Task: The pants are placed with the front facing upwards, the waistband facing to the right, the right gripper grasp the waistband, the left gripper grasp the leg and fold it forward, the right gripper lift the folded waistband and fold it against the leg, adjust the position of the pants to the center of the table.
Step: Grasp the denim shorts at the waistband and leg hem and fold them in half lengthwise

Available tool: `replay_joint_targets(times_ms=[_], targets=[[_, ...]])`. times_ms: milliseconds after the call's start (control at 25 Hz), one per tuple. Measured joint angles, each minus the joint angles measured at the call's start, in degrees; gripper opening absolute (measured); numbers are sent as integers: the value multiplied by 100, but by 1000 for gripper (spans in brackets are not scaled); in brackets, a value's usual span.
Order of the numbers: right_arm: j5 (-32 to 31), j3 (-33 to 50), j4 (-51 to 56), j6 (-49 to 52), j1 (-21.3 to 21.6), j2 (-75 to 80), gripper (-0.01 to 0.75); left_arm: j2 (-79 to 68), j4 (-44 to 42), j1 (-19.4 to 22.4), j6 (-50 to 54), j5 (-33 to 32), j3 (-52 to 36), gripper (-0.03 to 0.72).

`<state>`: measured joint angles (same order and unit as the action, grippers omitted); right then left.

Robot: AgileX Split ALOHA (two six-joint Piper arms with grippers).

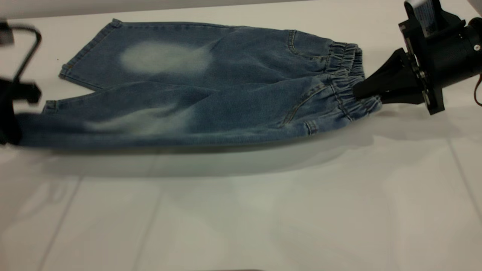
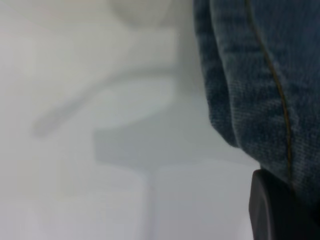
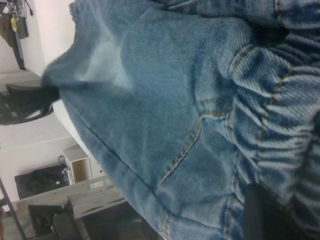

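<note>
Only the waistband's bunched near end (image 1: 371, 105) is in my right gripper, so I should open it and reach further in toward the waistband's seam (image 1: 341, 103) before I fold the near leg over.
The blue denim pants (image 1: 226, 71) lie front up on the white table (image 1: 241, 210), with the waistband (image 1: 344, 64) to the right. My right gripper (image 1: 357, 93) is shut on the waistband's near part, where one dark finger (image 3: 260, 215) shows against the ruched band (image 3: 270, 115). At the far left my left gripper (image 1: 10, 120) is shut on the cuff end of the near leg (image 1: 131, 124). That leg hangs stretched above the table with a shadow under it. The far leg (image 1: 150, 56) lies flat. Denim (image 2: 260, 75) drapes over the left finger (image 2: 270, 210).
A thin black cable (image 1: 28, 52) loops above the left gripper. Bare tabletop (image 2: 100, 150) spreads in front of the pants. Past the table edge, the right wrist view shows shelving and dark equipment (image 3: 45, 180).
</note>
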<state>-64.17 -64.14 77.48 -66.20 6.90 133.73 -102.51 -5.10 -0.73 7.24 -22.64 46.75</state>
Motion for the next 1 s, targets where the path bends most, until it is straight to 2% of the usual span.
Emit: replay_joint_targets(times_ms=[320,560,800,1000], targets=[[-6,-685,-114,704,0,0,38,32,7,-388,-174,-226,1121,50],[163,-1112,-319,1181,0,0,38,-174,1,-396,-402,-329,1801,50],[434,-1166,-344,1251,0,6,38,-837,7,-396,-632,-448,2332,50],[378,-1166,-367,1275,0,6,55,-1014,7,-396,-682,-594,2522,50]])
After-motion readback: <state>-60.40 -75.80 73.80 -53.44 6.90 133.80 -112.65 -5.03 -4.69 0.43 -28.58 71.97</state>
